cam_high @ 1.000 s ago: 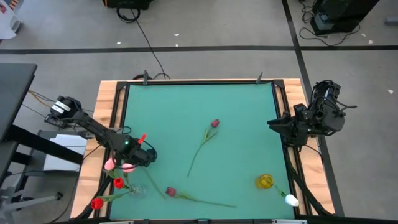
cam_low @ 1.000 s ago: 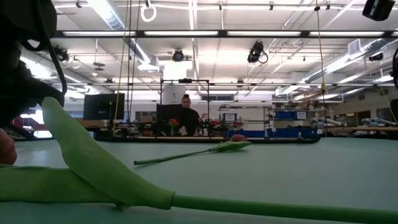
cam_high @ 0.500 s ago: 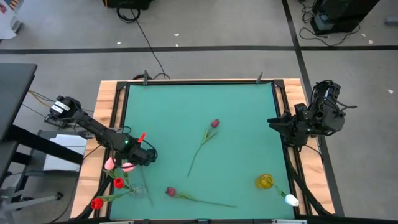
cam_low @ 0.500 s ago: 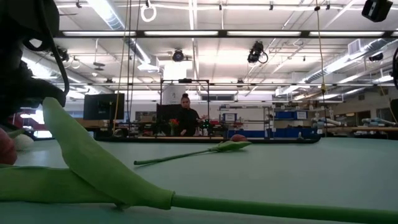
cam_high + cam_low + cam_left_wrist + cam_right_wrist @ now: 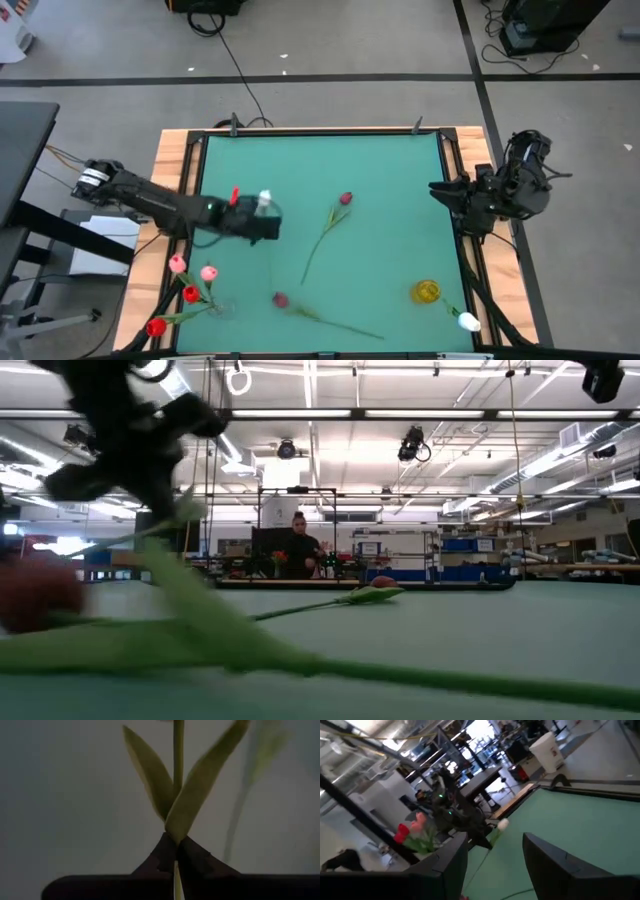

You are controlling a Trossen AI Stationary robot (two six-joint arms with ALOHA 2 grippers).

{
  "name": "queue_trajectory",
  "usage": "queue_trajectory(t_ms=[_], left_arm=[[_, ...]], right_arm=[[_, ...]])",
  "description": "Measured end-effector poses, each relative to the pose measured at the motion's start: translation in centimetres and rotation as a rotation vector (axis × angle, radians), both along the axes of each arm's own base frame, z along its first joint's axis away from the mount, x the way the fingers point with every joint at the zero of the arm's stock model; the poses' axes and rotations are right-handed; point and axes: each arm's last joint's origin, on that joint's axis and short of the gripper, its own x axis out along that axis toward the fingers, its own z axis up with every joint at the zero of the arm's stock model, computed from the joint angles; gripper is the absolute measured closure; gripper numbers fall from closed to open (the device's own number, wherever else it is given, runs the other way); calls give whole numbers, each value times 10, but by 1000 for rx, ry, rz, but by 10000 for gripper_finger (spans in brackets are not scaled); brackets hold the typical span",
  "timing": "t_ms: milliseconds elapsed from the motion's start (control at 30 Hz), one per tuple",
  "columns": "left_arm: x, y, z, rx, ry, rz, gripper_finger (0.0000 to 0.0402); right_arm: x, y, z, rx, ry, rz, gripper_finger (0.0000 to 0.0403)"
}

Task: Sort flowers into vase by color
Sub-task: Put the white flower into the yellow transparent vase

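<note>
The open fingers of my right gripper face the white tulip's stem (image 5: pixel 481 864), and the yellow vase (image 5: pixel 426 291) stands near this gripper, so it should continue to go toward that stem until it closes there.
My left gripper (image 5: pixel 268 228) hangs over the mat's left half, shut on a white tulip. The tulip's head (image 5: pixel 265 201) shows just beyond the gripper, and its stem (image 5: pixel 271 265) trails toward the near edge. A dark red tulip (image 5: pixel 280 298) lies near the front edge, and a red one (image 5: pixel 345 198) lies mid-mat. Red and pink tulips (image 5: pixel 190 282) stand in a clear vase (image 5: pixel 220 306) at the near left. A yellow vase (image 5: pixel 427 291) at the near right has a white tulip (image 5: pixel 468 321) by it. My right gripper (image 5: pixel 440 192) waits open at the right edge. My left gripper pinches the white tulip's thin stem (image 5: pixel 175 834) between its two fingertips, right where two leaves fan out. The fingers lie across the stem. The stem (image 5: pixel 190 575) slants down from the gripper toward the mat; whether its lower end touches, I cannot tell.
Black rails (image 5: pixel 180 160) frame the green mat (image 5: pixel 380 170). The far half of the mat holds nothing but the red tulip's head. A person sits at a bench (image 5: pixel 298 555) far behind the table.
My left gripper has risen from beside the clear vase and gone toward the table's right and far edges, carrying the white tulip up with it. The dark red tulip near the front edge has shifted a little toward the right.
</note>
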Motion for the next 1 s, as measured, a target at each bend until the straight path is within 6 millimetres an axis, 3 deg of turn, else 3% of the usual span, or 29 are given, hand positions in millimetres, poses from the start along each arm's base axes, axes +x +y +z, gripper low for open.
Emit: queue_trajectory(t_ms=[200,300,467,700,833,1000], left_arm=[[40,49,55,346,-242,-258,389],[48,74,85,468,-329,-329,389],[60,93,122,720,-559,-572,389],[84,96,127,808,-826,-726,389],[102,95,120,804,-893,-776,389],[123,89,129,827,-945,-870,389]], right_arm=[[11,2,-3,-33,35,-71,206],[22,4,-4,-20,46,-113,206],[51,8,-4,-39,74,-88,206],[107,-1,-3,-90,27,-49,206],[137,-10,-11,-87,18,18,206],[168,-19,-17,-103,58,91,206]])
